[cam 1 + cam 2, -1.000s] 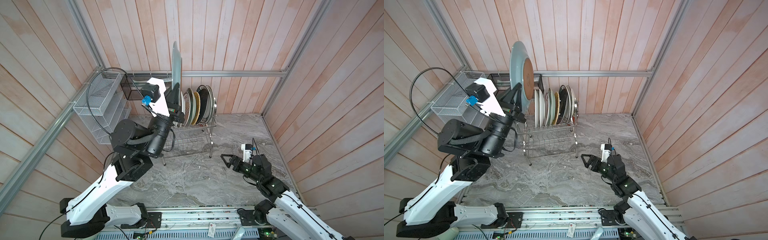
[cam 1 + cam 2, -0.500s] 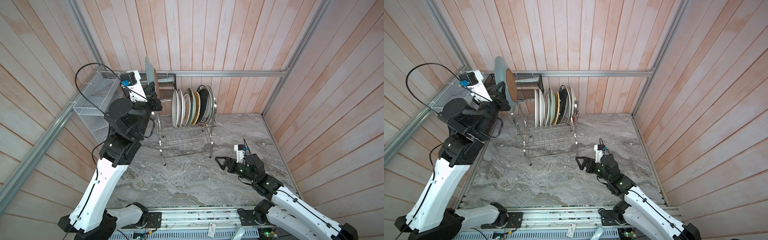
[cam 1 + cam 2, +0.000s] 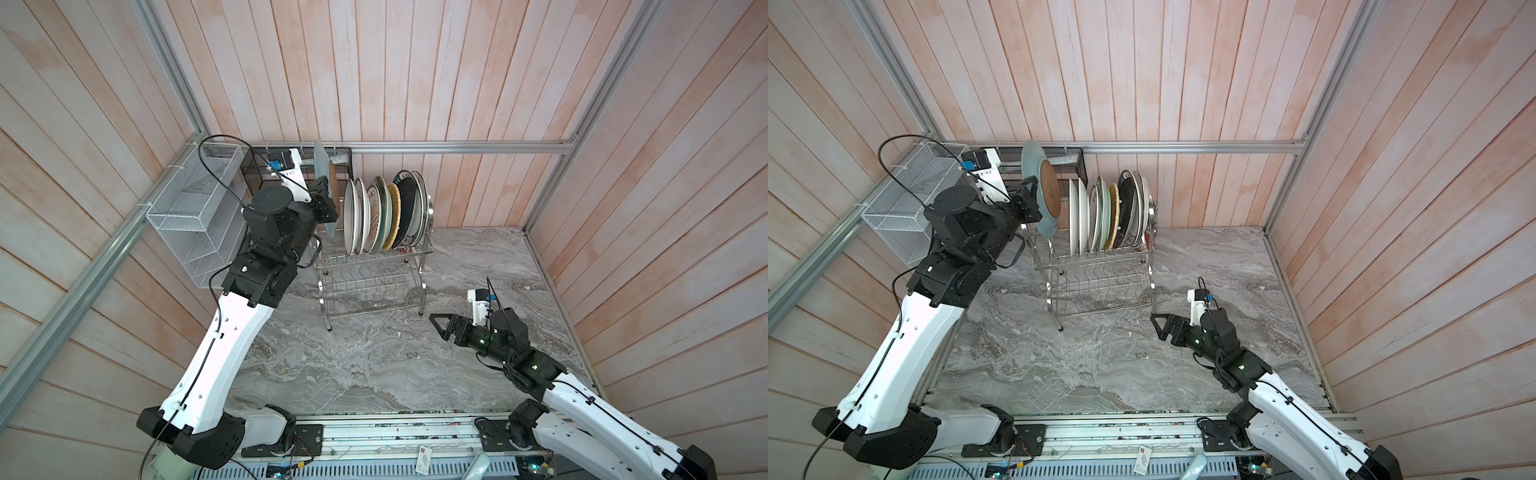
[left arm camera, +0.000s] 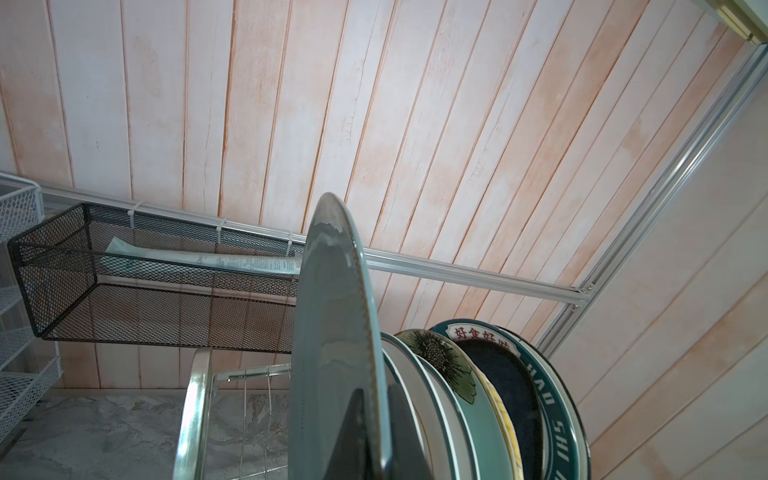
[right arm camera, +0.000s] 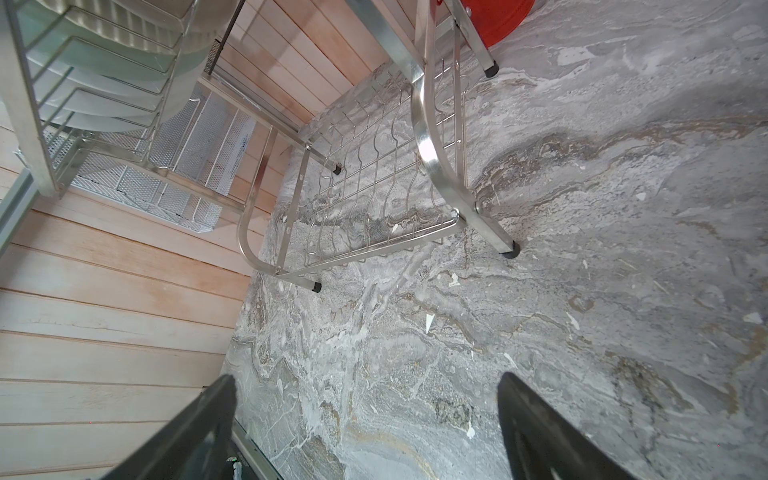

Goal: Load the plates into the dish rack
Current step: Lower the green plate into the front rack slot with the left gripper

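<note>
The grey-blue plate [image 3: 1032,161] is upright on its edge like the racked plates, so the left gripper should keep lowering it into the free gap [image 3: 1062,238] next to them until it rests.
My left gripper [image 3: 326,203] [image 3: 1030,203] [image 4: 376,399] is shut on the lower rim of a grey-blue plate [image 3: 321,166] [image 3: 1030,174] [image 4: 328,311]. The plate stands on edge above the left end of the dish rack [image 3: 374,266] [image 3: 1100,257] [image 5: 432,137]. It is just beside the row of several plates [image 3: 384,216] [image 3: 1100,216] [image 4: 478,395] standing in the top tier. The lower tier holds nothing. My right gripper [image 3: 436,328] [image 3: 1156,322] [image 5: 365,386] hovers open over the marble tabletop, right of the rack, with nothing between its fingers.
A white mesh organiser [image 3: 195,216] and a black mesh basket [image 3: 257,166] [image 4: 145,291] hang on the walls close behind my left arm. A red cup [image 5: 494,16] sits at the rack's far end. Wooden walls enclose three sides.
My left arm has swung the grey-blue plate down from high above the rack to its left end, beside the first white plate. The right gripper has drifted slightly and stays open.
</note>
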Controlling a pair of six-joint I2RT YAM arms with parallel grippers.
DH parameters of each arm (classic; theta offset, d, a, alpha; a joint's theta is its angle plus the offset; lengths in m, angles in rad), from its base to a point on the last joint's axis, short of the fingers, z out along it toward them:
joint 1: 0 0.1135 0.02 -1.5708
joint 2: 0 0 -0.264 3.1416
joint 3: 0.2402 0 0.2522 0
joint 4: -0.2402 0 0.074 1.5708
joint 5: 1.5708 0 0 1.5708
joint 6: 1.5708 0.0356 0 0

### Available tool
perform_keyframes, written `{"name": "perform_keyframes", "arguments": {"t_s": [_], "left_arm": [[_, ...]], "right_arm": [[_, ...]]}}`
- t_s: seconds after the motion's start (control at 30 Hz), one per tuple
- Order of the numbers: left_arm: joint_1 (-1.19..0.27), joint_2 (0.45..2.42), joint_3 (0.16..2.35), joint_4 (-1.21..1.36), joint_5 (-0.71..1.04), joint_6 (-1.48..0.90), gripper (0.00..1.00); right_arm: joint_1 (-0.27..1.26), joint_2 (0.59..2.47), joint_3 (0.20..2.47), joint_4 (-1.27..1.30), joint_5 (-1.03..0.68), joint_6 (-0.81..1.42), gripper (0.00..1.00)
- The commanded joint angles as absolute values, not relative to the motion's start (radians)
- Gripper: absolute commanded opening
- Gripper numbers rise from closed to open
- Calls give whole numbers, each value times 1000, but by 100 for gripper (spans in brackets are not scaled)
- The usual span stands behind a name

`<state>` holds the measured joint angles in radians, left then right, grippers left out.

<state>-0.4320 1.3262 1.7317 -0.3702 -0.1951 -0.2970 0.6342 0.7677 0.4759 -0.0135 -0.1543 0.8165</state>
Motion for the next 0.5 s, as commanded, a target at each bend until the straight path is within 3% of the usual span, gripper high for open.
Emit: {"name": "perform_keyframes", "arguments": {"t_s": [0.0, 0.47], "left_arm": [[-428, 1314, 1717, -241, -219, -324, 0], [-447, 1289, 1593, -233, -262, -351, 0]], "right_arm": [[641, 765, 496, 11, -143, 799, 98], [640, 754, 485, 14, -144, 801, 98]]}}
